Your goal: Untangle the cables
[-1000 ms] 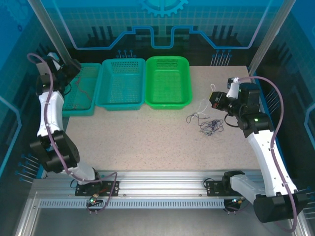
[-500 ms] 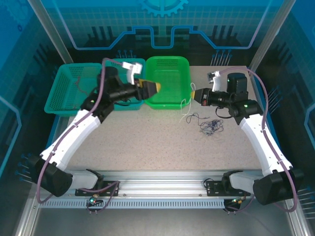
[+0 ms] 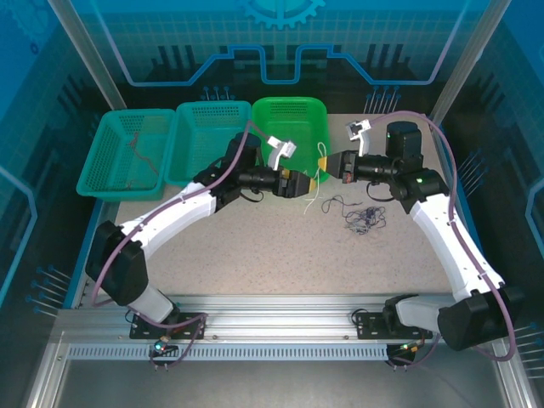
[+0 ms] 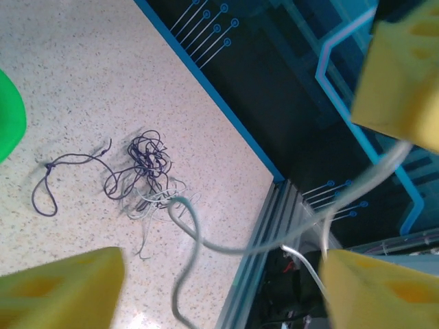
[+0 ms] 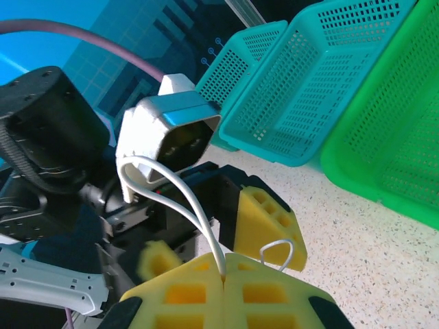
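Note:
The robot's right gripper has the whitish cable (image 3: 315, 189) far from the middle teal basket, so the left gripper should take it there and leave the right gripper free for the tangle (image 3: 365, 219).
My right gripper (image 3: 326, 166) is shut on a whitish cable (image 3: 313, 194), held above the table in front of the green basket; in the right wrist view the cable (image 5: 185, 199) loops up out of the closed pads (image 5: 223, 274). My left gripper (image 3: 307, 182) faces it, open, with the hanging cable (image 4: 226, 247) running between its yellow fingers (image 4: 65, 291) without touching them. The other cables (image 3: 364, 218), dark purple and pale wires, lie tangled on the table to the right; in the left wrist view this tangle (image 4: 144, 171) lies below the hanging strand.
A green basket (image 3: 289, 174) and two teal baskets (image 3: 208, 174) (image 3: 92, 183) line the table's far side. A reddish wire (image 3: 140, 157) lies in the leftmost one. The table's right edge (image 4: 226, 116) runs close to the tangle.
The left arm swung from the leftmost basket across to the centre and now faces the right gripper. The right gripper moved left and up, lifting the whitish cable off the table.

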Available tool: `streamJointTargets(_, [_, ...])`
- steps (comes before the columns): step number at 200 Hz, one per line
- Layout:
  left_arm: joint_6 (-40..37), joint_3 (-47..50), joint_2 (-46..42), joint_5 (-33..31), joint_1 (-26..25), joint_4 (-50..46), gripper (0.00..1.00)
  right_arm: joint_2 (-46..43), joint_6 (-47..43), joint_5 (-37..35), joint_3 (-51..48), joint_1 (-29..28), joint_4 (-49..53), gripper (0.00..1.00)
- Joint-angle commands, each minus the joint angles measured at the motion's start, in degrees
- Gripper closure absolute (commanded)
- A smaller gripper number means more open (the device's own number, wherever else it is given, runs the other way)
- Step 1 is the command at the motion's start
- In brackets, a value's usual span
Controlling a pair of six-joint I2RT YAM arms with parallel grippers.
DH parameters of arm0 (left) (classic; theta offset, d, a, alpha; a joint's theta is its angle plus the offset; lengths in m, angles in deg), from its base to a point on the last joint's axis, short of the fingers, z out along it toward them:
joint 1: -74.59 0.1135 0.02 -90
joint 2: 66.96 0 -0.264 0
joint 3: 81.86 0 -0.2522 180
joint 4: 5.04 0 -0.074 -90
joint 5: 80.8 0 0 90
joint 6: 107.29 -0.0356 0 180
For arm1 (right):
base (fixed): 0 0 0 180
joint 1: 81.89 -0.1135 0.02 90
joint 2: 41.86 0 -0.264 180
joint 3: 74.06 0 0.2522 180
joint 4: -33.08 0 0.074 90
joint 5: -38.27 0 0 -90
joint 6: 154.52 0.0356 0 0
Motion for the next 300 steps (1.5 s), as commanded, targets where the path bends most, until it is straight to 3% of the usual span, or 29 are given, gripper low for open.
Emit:
streamJointTargets(1, [3.01, 1.07, -0.67, -1.42, -0.35, 7.09, 0.63, -2.23, 0.22, -2.97, 0.13, -0.59, -1.03, 1.00])
streamJointTargets(16, [1.24, 1.04, -2.33, -5.58, -0.02, 4.91, 1.00, -3.91, 0.90, -7.36, -2.60, -0.04, -1.83, 1.00])
streamJointTargets(38, [-1.52, 1.01, -6.39, -12.54, 2.04, 0.34, 1.00, -6.32, 1.76, -11.66, -6.54, 1.17, -2.35, 1.00])
streamJointTargets(58, [-0.90, 1.86, -11.30, -17.60, 6.10, -0.14, 1.00, -6.69, -1.71, -22.36, -7.70, 1.26, 5.88, 1.00])
streamJointTargets(73, [0.32, 1.97, -14.09, -18.74, 9.47, 0.29, 1.00, -6.09, -4.70, -26.53, -9.05, 1.34, 10.41, 0.99])
streamJointTargets(92, [2.15, 1.25, -15.22, -16.98, 11.97, 1.85, 1.00, -4.77, -6.50, -24.95, -10.98, 1.11, 11.84, 0.95])
streamJointTargets(128, [4.17, -1.95, -13.23, -11.92, 11.68, 3.40, 1.00, -3.63, -3.34, -17.43, -11.52, -0.53, 7.15, 0.82])
streamJointTargets(158, [0.16, -3.96, -13.16, -16.26, 12.04, -0.16, 1.00, -5.53, -0.92, -19.39, -11.91, -0.45, 3.43, 0.68])
streamJointTargets(205, [-5.77, -10.55, -8.75, -29.52, 15.59, -7.47, 1.00, -9.92, 0.41, -22.40, -15.72, -0.45, 1.36, 0.44])
streamJointTargets(238, [-6.16, -14.27, -2.93, -42.19, 21.62, -12.96, 1.00, -14.13, 1.93, -27.19, -18.29, -0.48, -0.07, 0.30])
streamJointTargets(292, [-5.87, -20.36, 9.44, -42.90, 30.55, -15.17, 1.00, -18.98, 1.47, -34.04, -18.93, -0.28, 4.54, 0.17])
streamJointTargets(300, [-5.64, -22.14, 11.37, -42.58, 31.08, -16.43, 0.93, -19.47, 1.95, -35.55, -19.10, -0.17, 5.18, 0.16])
